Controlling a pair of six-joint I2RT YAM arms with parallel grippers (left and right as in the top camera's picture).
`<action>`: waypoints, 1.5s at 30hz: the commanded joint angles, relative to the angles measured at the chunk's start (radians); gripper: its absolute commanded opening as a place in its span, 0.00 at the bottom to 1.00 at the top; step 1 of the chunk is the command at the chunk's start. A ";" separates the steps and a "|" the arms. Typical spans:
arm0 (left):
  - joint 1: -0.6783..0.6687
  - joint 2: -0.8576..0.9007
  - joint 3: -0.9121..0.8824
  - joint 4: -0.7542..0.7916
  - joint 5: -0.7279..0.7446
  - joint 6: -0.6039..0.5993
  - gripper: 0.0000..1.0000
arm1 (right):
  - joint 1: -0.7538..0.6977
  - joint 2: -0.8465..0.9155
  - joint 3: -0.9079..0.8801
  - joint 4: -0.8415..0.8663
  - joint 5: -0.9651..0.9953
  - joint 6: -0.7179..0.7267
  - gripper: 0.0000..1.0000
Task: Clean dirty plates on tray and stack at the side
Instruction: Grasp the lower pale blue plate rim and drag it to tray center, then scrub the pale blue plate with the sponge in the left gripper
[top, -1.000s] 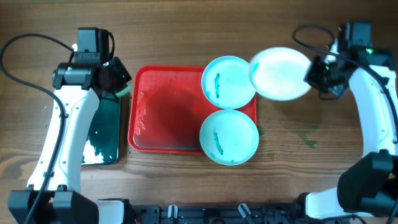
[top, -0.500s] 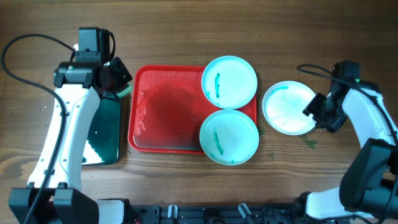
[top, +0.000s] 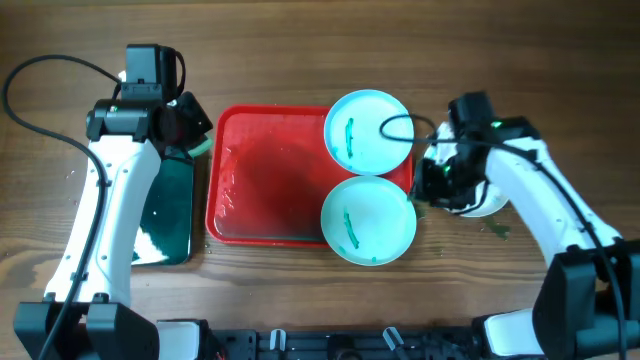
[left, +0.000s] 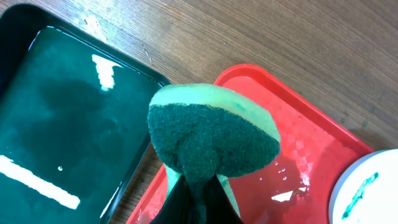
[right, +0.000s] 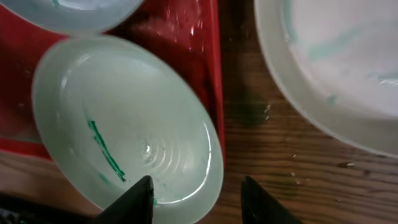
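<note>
The front plate sticks out over the red tray's edge, far from the sponge, so next my right gripper moves it to the tray's empty end before scrubbing.
The red tray lies at mid-table. Two pale turquoise plates with teal smears sit on its right end, one at the back and one at the front. The white plate lies on the table right of the tray, mostly hidden under my right arm; the right wrist view shows it with faint teal marks. My right gripper is open and empty, its jaws straddling the right rim of the front plate. My left gripper is shut on a green sponge above the tray's left rim.
A black basin with green liquid inside stands left of the tray; it also shows in the left wrist view. Wet spots and a teal stain mark the wood right of the tray. The tray floor is wet.
My right gripper lowered the white plate onto the table right of the tray, let it go, and moved left to the front turquoise plate. The left arm has not moved.
</note>
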 joint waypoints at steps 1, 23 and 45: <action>0.008 0.006 0.001 0.002 0.005 -0.009 0.04 | 0.079 -0.010 -0.096 0.064 0.112 0.089 0.42; 0.008 0.006 0.001 0.002 0.005 -0.009 0.04 | 0.403 -0.007 -0.029 0.456 0.119 0.341 0.04; 0.008 0.006 -0.003 -0.002 0.005 -0.010 0.04 | 0.476 0.296 0.179 0.505 0.185 0.045 0.30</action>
